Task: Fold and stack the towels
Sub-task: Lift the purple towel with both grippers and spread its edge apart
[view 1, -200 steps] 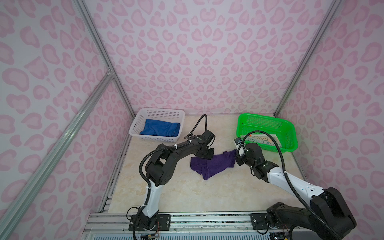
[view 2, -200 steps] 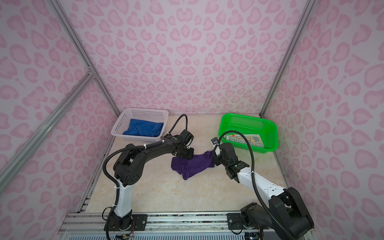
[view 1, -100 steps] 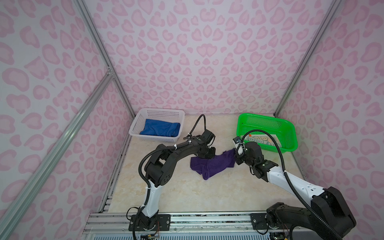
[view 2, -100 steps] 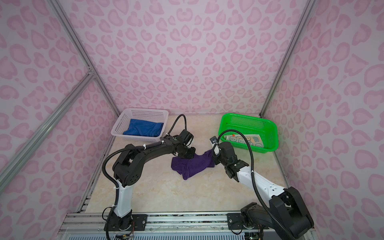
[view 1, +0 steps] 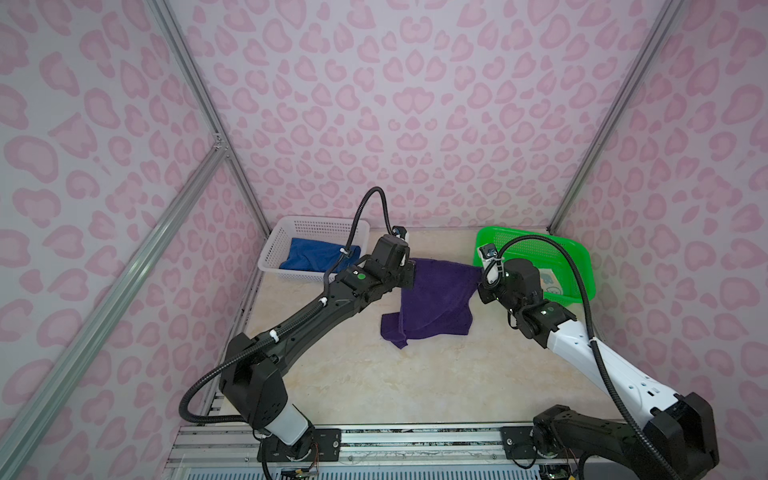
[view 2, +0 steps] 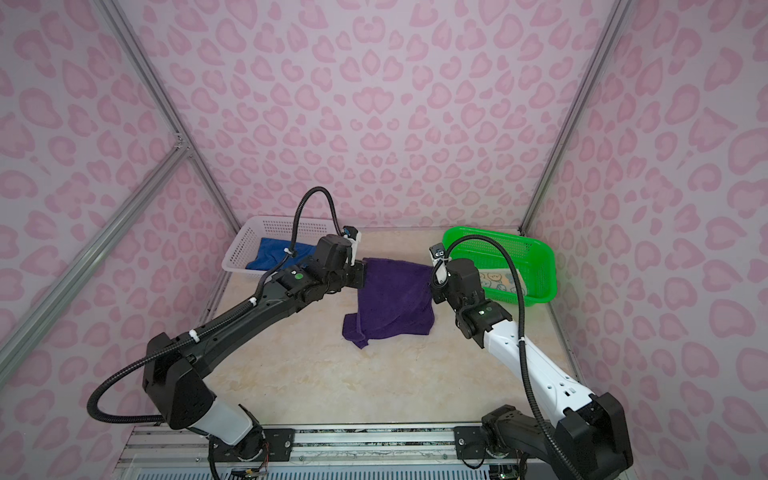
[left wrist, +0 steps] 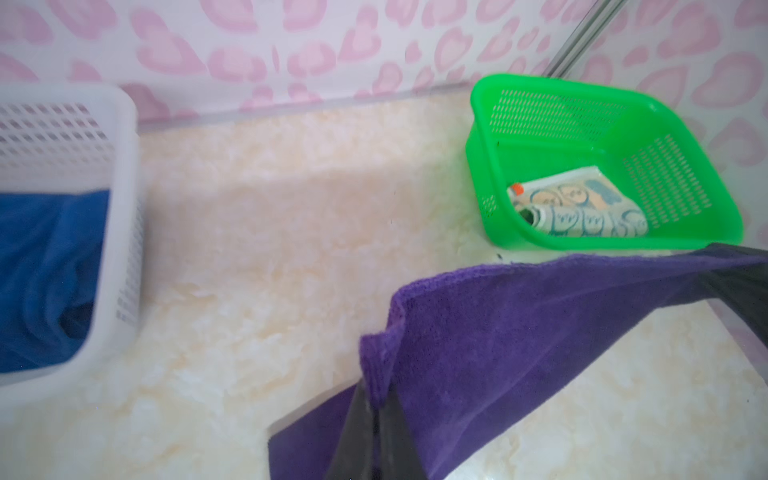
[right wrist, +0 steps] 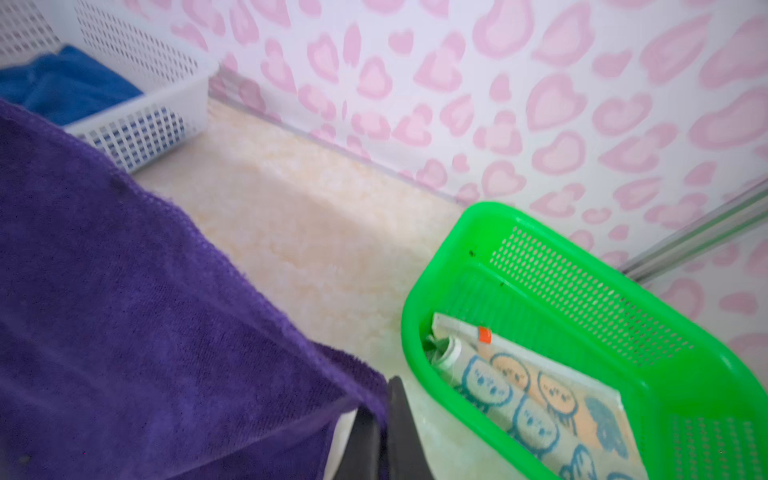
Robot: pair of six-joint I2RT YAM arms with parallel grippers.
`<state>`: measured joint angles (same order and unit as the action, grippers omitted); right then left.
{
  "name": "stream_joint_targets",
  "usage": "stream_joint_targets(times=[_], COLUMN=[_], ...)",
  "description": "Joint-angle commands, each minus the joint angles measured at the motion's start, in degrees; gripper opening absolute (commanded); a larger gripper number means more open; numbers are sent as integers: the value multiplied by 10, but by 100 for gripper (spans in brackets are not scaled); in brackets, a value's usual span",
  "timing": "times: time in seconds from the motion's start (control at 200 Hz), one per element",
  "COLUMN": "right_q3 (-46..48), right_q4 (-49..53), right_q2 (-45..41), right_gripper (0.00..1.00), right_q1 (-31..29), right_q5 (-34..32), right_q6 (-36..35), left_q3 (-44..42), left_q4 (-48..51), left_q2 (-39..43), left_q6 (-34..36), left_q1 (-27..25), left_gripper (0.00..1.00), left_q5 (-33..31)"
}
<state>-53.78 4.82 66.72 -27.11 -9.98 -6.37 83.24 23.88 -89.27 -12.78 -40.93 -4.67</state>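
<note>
My left gripper and my right gripper should raise the towel's top edge (view 1: 444,261) high to straighten the towel before folding, because the purple towel's lower end (view 1: 394,329) is folded crooked.
A dark purple towel (view 1: 436,299) (view 2: 395,299) hangs spread between my two grippers, with its lower end folded on the table. My left gripper (view 1: 409,270) (left wrist: 378,399) is shut on its upper left corner. My right gripper (view 1: 482,276) (right wrist: 384,399) is shut on the upper right corner. The towel's top edge (left wrist: 540,270) (right wrist: 187,216) is stretched between them, above the table. A royal blue towel (view 1: 311,257) (view 2: 278,255) lies crumpled in the white basket (view 1: 316,220). A folded patterned towel (view 1: 550,282) (right wrist: 540,403) with blue and orange cartoon faces lies in the green basket (view 1: 584,257).
The white basket (view 2: 291,220) stands at the back left and the green basket (view 2: 548,266) at the back right, both against the pink patterned back wall. Bare marble tabletop (view 1: 395,382) lies in front of the purple towel. Aluminium frame posts stand at the corners.
The left gripper closed on the purple towel's corner. Both grippers then rose and moved apart, so the crumpled towel now hangs spread out instead of lying on the table.
</note>
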Motion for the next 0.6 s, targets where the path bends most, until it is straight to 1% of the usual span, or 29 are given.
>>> stream_joint_targets(times=[0.0, 0.11, 0.265, 0.47, 0.595], right_q3=[-56, -123, -206, -262, -283], right_q4=[39, 62, 98, 106, 99], right_q2=[-18, -42, -67, -107, -132], right_gripper=[0, 0, 0, 0, 0], right_q1=[0, -1, -12, -28, -39], right_q5=[12, 34, 63, 117, 157], right_q6=[-40, -66, -90, -84, -66], left_q3=[51, 102, 168, 182, 178], left_q4=[10, 28, 65, 53, 36], left_q2=[39, 68, 107, 182, 222], left_q6=[50, 76, 93, 83, 57], left_q1=[-1, -1, -1, -2, -1], left_gripper=[2, 2, 2, 2, 2], left_q5=[-35, -33, -2, 55, 112])
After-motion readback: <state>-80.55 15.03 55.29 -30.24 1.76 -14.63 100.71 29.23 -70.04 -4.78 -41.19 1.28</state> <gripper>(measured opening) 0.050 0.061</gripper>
